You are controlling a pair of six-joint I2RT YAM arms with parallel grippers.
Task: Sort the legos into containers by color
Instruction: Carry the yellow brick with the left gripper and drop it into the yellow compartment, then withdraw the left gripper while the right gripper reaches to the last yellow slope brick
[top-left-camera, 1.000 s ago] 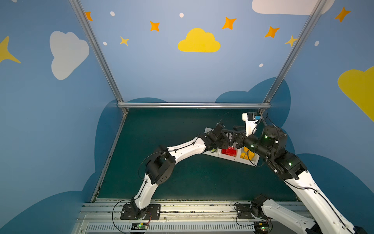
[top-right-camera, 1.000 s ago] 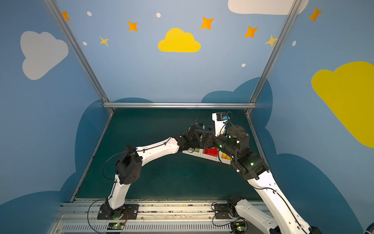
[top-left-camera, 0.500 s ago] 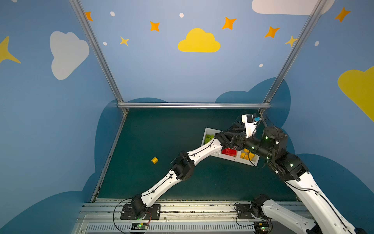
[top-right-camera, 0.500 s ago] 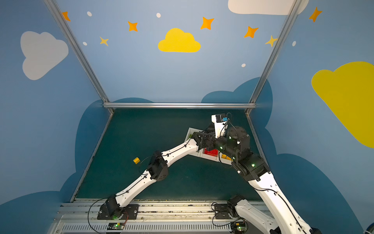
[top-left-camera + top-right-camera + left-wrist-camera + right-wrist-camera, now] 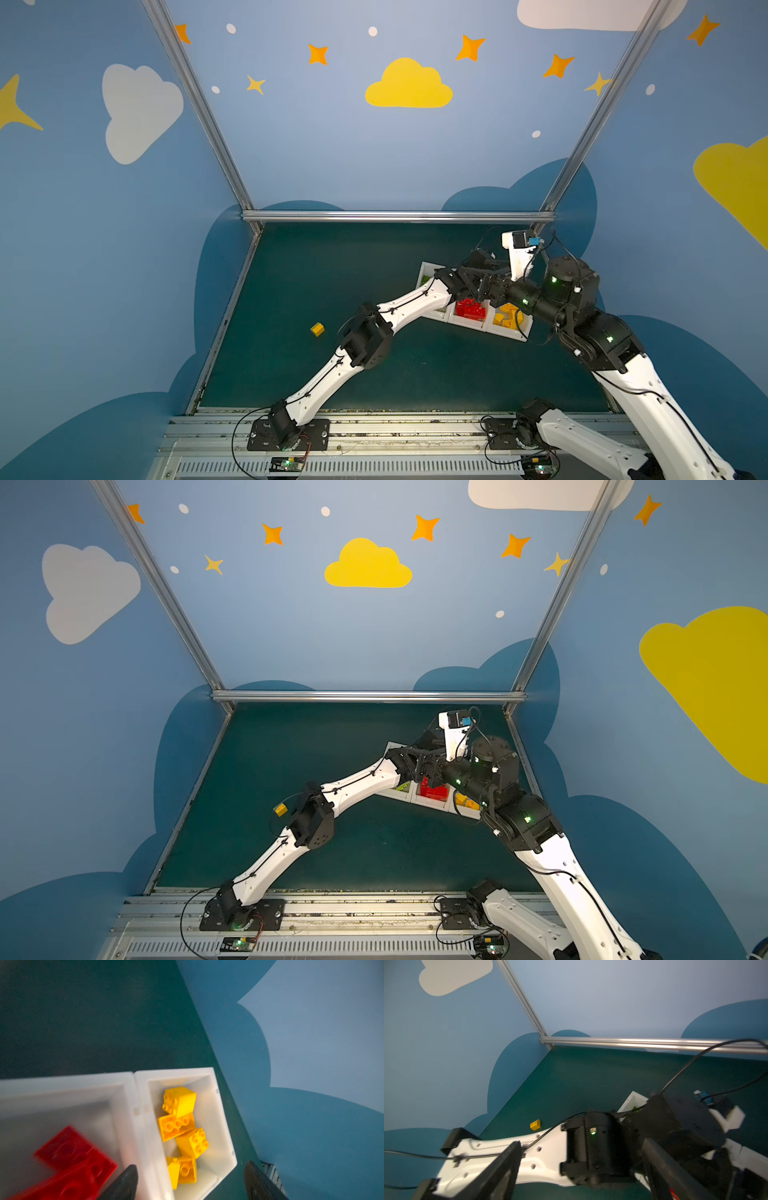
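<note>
My left gripper should move back before my right gripper picks up the loose yellow lego point(image 5: 317, 328), because my left arm point(image 5: 416, 308) reaches between my right gripper and the lego.
The three white containers point(image 5: 511, 334) point(image 5: 399, 796) sit in a row at the right of the green table. They hold green legos point(image 5: 424, 280), red legos point(image 5: 469, 308) point(image 5: 68, 1159) and yellow legos point(image 5: 508, 318) point(image 5: 180, 1126). One loose yellow lego point(image 5: 317, 329) point(image 5: 280, 810) point(image 5: 535, 1124) lies at the left of the table. My left gripper point(image 5: 190, 1166) hangs open and empty above the yellow container point(image 5: 224, 1118). My right gripper point(image 5: 580, 1142) is open and empty, just above the left arm's wrist point(image 5: 591, 1142). In both top views the two wrists crowd together over the containers.
The left arm point(image 5: 365, 340) stretches diagonally across the table's middle to the containers. Blue walls and an aluminium rail point(image 5: 395, 216) bound the table at the back and sides. The right arm point(image 5: 598, 336) stands at the right edge.
The left arm has unfolded and reached further right over the containers, uncovering the loose yellow lego on the table. The left gripper's jaws have opened. The right arm has stayed put.
</note>
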